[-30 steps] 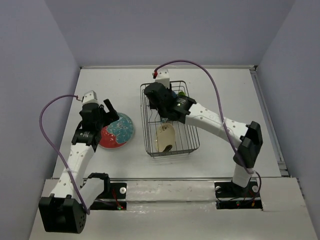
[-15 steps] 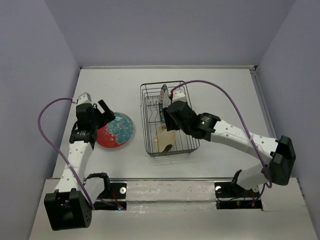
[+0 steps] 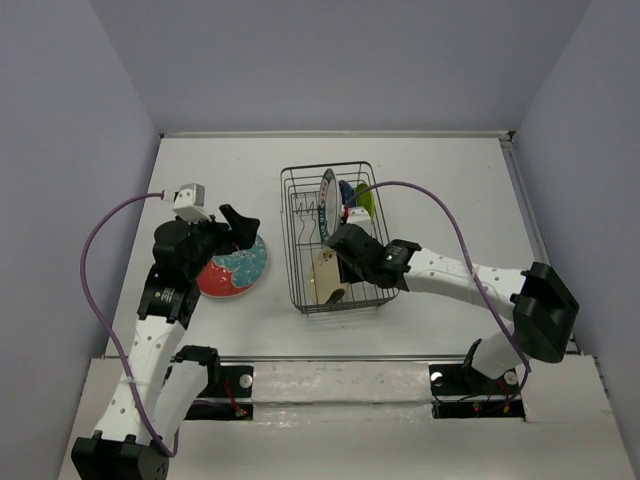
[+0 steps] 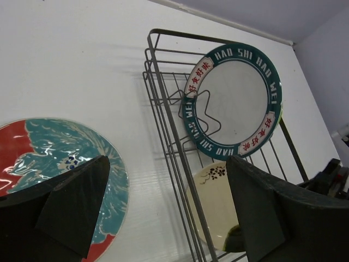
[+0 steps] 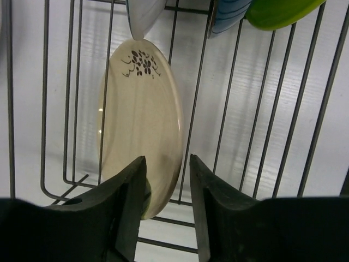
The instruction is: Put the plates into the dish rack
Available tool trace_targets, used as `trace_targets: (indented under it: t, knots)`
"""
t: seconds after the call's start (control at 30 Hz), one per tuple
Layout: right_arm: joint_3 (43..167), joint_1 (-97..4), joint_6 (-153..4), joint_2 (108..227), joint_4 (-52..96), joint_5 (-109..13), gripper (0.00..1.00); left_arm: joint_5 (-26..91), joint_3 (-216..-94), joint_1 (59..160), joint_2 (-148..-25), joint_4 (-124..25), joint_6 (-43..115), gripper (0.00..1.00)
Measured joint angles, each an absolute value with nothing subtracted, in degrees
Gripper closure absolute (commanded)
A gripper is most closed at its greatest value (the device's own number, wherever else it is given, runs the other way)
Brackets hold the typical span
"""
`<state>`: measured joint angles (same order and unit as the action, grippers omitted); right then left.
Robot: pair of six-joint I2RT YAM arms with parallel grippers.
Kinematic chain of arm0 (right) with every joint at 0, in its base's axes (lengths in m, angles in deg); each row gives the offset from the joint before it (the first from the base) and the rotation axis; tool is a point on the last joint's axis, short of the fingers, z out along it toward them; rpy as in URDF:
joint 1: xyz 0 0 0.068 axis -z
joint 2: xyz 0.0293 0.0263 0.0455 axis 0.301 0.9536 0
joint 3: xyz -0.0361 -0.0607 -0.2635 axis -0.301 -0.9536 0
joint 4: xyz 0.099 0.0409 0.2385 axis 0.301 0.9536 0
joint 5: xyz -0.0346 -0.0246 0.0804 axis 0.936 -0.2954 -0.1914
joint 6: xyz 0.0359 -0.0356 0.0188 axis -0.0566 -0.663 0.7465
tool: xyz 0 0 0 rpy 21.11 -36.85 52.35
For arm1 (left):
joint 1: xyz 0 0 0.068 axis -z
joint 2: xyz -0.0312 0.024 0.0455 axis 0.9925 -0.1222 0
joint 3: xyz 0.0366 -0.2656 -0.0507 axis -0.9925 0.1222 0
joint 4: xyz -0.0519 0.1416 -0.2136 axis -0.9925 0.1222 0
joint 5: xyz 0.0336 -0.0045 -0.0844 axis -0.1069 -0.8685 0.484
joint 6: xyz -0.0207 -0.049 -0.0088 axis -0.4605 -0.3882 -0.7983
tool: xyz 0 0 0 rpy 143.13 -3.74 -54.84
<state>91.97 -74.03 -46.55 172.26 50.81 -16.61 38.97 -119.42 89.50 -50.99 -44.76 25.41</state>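
The cream plate is leaning at the rack's near end, away from the dividers, so my right gripper should lift the plate into the slot [image 3: 309, 220] next to the white plate.
The dish rack [image 3: 372, 262] stands mid-table. In it the white plate with a dark patterned rim [image 3: 327, 203] stands upright, with the dark blue plate [image 3: 346, 191] and the lime green plate [image 3: 366, 198] behind it. The cream plate [image 3: 328, 276] leans at the rack's near end. My right gripper [image 3: 337, 250] is over it. In the right wrist view its narrowly parted jaws [image 5: 168, 207] straddle the cream plate's [image 5: 139, 120] lower edge, with a gap on the right. The red plate with a teal centre [image 3: 238, 270] lies flat left of the rack. My left gripper [image 3: 232, 232] hovers open above it.
In the left wrist view the rack's wire wall [image 4: 163, 109] runs between the red plate [image 4: 49, 164] and the white plate [image 4: 234, 101], with the cream plate [image 4: 215, 207] below. Grey walls enclose the table on three sides. Purple cables loop off both arms.
My right gripper has pulled back from the rack's far end to the cream plate, and the white plate now stands free. My left gripper has lifted and turned over the red plate.
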Motion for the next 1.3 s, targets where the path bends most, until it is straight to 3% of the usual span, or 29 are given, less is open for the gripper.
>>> trace_targets:
  t: [0.1,0.43,0.87,1.03,1.2,1.3]
  knots:
    - [91.97,-73.79,-45.06,174.32,50.66,-16.96,0.93,39.8,-119.42,90.86,-51.08,-44.69,25.81,0.01]
    - [95.27,-72.78,-44.12,174.34,54.59,-13.68,0.93,41.28,-119.42,94.03,-50.43,-44.76,26.55,0.01]
    - [125.69,-77.3,-52.52,177.0,71.55,-1.05,0.93,39.45,-119.42,94.66,-48.59,-44.39,26.86,0.01]
    - [139.44,-77.44,-56.21,185.59,76.23,6.08,0.93,37.66,-119.42,94.88,-48.02,-43.56,26.86,0.01]
    - [160.67,-77.33,-60.93,202.88,82.72,14.56,0.93,36.21,-119.42,95.34,-47.78,-42.81,26.86,0.01]
    - [166.48,-77.06,-63.99,209.7,85.17,17.09,0.93,35.43,-119.42,95.67,-47.76,-42.55,26.86,0.01]
